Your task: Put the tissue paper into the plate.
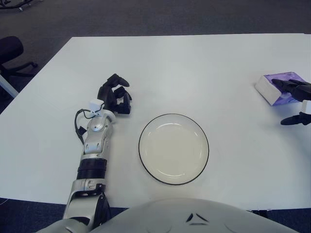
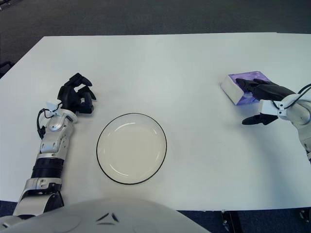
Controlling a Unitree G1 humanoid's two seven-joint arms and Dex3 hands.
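Note:
My gripper is going to carry the tissue pack [image 1: 286, 76]. The white end [image 1: 267, 90] looks square and filled out, so the pack will stay block-shaped instead of sagging as I carry it.
The tissue pack [image 2: 247, 77], purple with a white end, lies on the white table at the far right. My right hand [image 2: 245, 103] is at it: the dark fingers [image 2: 260, 87] lie over its top and near side, and the thumb is spread apart toward me, off the pack. The pack still lies flat on the table. The white plate [image 2: 98, 145] with a dark rim sits empty in the middle near me, well left of the pack. My left hand [image 1: 115, 97] shows left of the plate, fingers curled and holding nothing.
The white table [image 1: 194, 63] stretches wide behind the plate. A black office chair [image 1: 12, 53] stands off the table's left edge. The table's near edge runs just behind my torso.

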